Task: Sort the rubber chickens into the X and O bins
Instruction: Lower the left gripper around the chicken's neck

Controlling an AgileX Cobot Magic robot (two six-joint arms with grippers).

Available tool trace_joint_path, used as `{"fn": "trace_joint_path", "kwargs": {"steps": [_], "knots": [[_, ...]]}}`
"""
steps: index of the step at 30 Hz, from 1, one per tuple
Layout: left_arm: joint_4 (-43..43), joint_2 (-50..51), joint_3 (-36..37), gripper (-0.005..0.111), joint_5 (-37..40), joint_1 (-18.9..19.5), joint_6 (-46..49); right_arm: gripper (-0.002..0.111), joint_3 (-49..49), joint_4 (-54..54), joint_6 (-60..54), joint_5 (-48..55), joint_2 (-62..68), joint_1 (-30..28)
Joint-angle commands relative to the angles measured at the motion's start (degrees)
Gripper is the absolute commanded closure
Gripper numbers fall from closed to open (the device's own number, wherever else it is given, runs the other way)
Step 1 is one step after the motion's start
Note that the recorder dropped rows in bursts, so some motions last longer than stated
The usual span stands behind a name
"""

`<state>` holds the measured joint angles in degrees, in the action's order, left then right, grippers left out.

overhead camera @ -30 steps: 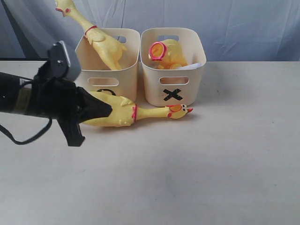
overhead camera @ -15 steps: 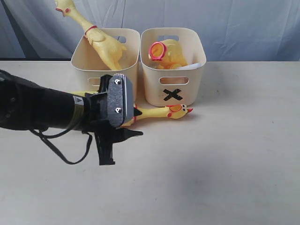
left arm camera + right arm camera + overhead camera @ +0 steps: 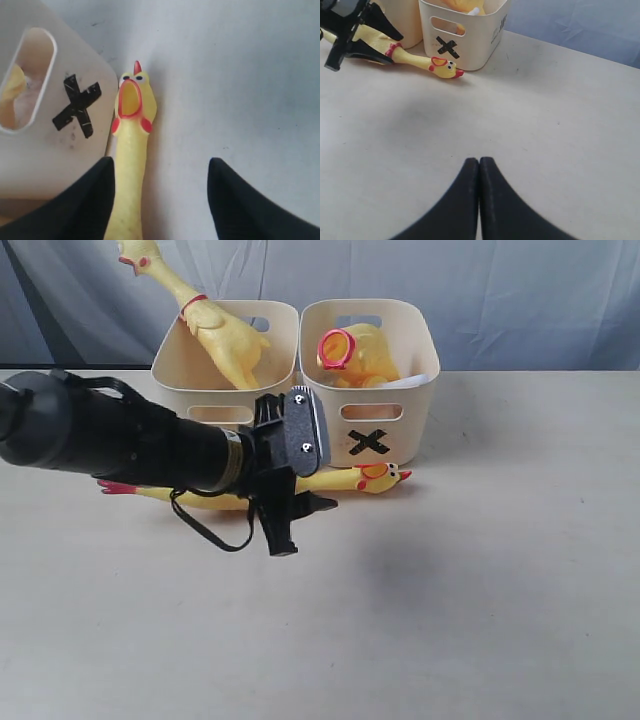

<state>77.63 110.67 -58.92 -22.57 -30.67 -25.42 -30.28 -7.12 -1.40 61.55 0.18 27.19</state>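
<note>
My left gripper's open fingers are still above the lying chicken's narrow neck (image 3: 131, 157). My left gripper should keep going down until the neck (image 3: 333, 480) sits deep in the fingers, and then close.
One yellow rubber chicken (image 3: 352, 480) lies on the table in front of the two bins, head (image 3: 133, 98) toward the X bin (image 3: 370, 405). My left gripper (image 3: 305, 520) is open, low over its neck; the neck (image 3: 129, 190) runs between the jaws, close to one finger (image 3: 95, 200). The O bin (image 3: 190, 365) holds a chicken (image 3: 215, 332) whose neck sticks out; its mark is hidden by my arm. Another chicken (image 3: 358, 352) sits in the X bin. My right gripper (image 3: 479, 161) is shut and empty above bare table, out of the exterior view.
The left arm (image 3: 110, 445) stretches across the front of the O bin. In the right wrist view the X bin (image 3: 475, 35) and the lying chicken (image 3: 422, 61) are far ahead. A blue cloth backdrop (image 3: 520, 300) hangs behind the table.
My left arm has swung right along the lying chicken, from over its body to over its neck near the X bin. The chicken and bins have not moved.
</note>
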Motion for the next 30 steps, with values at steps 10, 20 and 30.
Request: {"fn": "trace_joint_path", "kwargs": {"steps": [10, 20, 30], "knots": [[-7.3, 9.4, -9.3, 0.053, 9.8, -3.2, -0.1, 0.108, 0.2, -0.1, 0.0, -0.2, -0.2, 0.3], [-9.3, 13.8, -10.6, 0.054, 11.3, -3.2, -0.1, 0.108, 0.2, -0.1, 0.0, -0.2, -0.2, 0.3], [-10.1, 14.0, -12.9, 0.054, 12.4, -3.2, -0.1, 0.108, 0.2, -0.1, 0.0, -0.2, -0.2, 0.3]]}}
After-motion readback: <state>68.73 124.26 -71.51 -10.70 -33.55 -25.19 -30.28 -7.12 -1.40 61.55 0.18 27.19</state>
